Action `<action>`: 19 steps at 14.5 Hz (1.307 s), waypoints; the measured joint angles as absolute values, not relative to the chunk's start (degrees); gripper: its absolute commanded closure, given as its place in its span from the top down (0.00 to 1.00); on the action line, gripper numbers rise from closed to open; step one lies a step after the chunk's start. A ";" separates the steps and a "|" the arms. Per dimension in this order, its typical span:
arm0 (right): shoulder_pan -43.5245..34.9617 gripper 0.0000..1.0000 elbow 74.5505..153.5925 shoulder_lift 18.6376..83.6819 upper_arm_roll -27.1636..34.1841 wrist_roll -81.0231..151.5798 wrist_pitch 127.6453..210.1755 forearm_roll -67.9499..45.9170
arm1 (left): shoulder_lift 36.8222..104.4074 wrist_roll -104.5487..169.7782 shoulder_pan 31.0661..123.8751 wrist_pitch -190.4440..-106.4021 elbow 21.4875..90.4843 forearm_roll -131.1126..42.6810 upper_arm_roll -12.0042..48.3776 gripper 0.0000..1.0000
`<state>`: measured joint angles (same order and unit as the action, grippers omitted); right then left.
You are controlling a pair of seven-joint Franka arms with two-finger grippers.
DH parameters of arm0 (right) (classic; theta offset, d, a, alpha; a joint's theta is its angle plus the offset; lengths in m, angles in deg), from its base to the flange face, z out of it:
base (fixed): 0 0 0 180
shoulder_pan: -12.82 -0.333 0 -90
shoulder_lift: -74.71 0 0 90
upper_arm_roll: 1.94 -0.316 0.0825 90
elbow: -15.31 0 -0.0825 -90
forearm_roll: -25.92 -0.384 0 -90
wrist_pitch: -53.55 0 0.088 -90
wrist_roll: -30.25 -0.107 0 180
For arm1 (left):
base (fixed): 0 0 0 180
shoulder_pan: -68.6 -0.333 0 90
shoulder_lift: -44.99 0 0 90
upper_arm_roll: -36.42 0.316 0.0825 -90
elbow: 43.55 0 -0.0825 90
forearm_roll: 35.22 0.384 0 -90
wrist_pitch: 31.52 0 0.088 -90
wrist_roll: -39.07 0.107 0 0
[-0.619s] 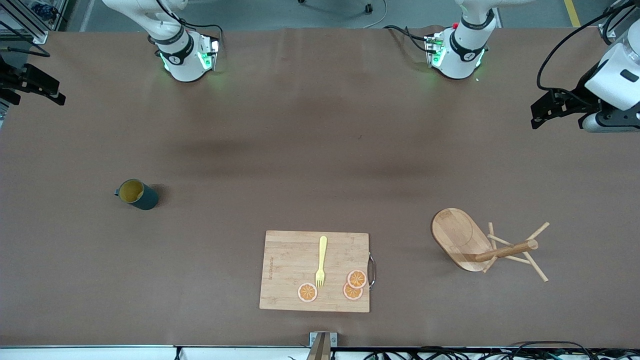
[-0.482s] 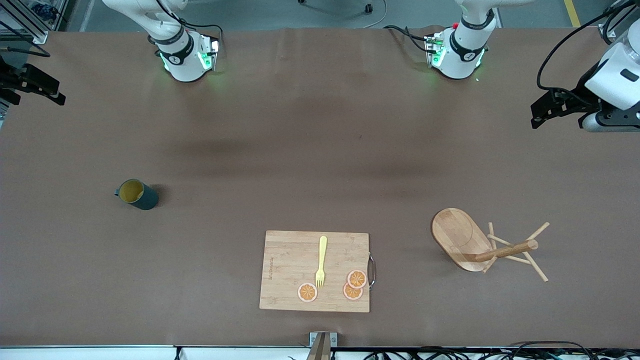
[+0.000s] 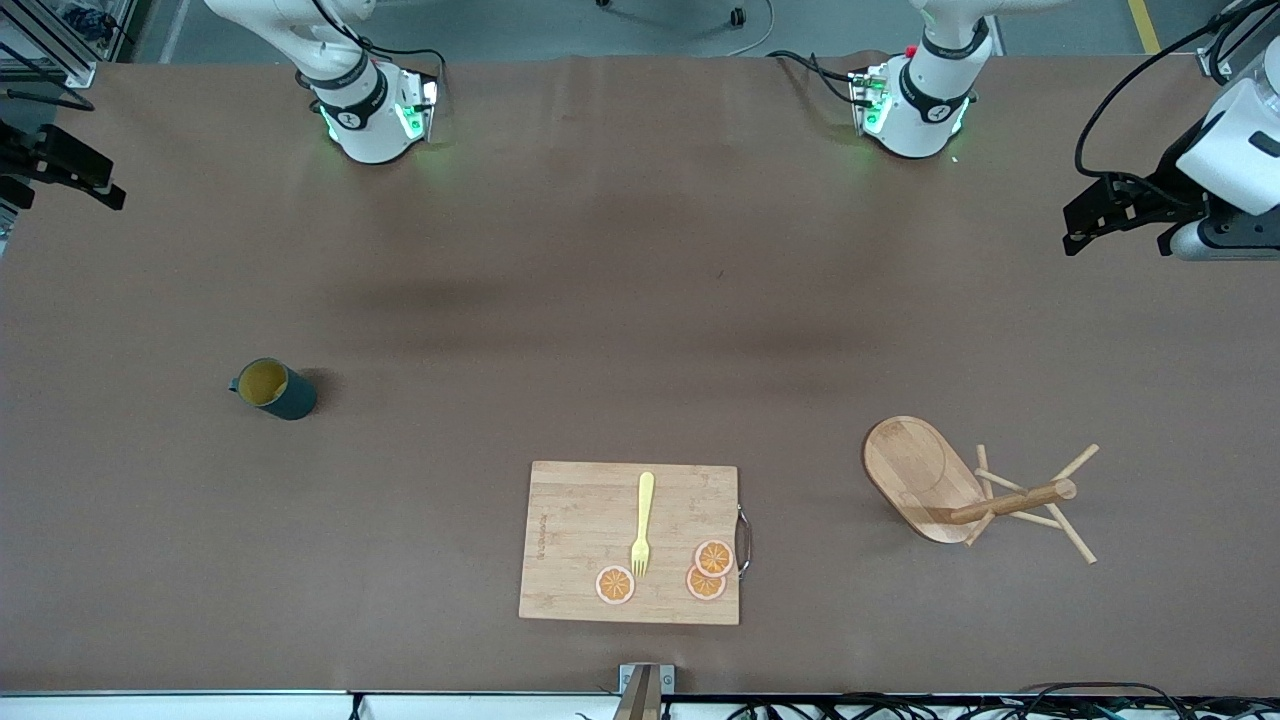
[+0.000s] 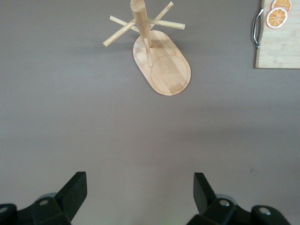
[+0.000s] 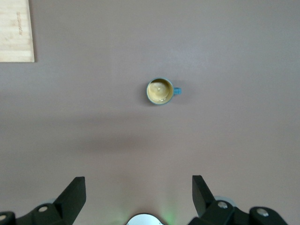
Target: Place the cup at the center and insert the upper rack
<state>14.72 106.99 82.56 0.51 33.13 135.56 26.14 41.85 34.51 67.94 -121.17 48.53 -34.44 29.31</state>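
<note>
The yellowish inside can be seen down to its pale bottom, so I should expect the cup to be empty while I carry it.
The cup, dark teal with a yellowish inside, stands upright on the table toward the right arm's end; the right wrist view shows it from above. The upper rack, light wood with an oval base, a round post and crossing pegs, stands toward the left arm's end and shows in the left wrist view. My left gripper is open and empty, high over the table edge at its end. My right gripper is open and empty, high over its own end.
A rectangular wooden cutting board lies near the front edge at the middle, with a yellow fork and orange slices on it. Its corner shows in both wrist views. Both arm bases stand along the table's back edge.
Both grippers have shifted very slightly at the table's ends. The cup, the rack and the board have not moved.
</note>
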 measured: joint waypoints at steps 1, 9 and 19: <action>14.72 1.00 106.87 82.35 0.52 33.11 135.51 26.14 | 42.01 34.51 67.86 -121.14 48.51 -34.44 29.32 1.00; 18.91 1.00 107.40 65.72 0.94 44.38 146.00 25.99 | 43.74 34.27 67.80 -121.21 48.35 -34.47 29.32 1.00; 20.79 1.00 118.45 52.30 0.60 65.96 172.65 25.06 | 46.36 31.22 67.68 -122.96 48.28 -34.48 29.42 1.00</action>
<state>20.79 118.45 52.30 0.60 65.96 172.65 25.06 46.36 31.22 67.68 -122.96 48.28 -34.48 29.42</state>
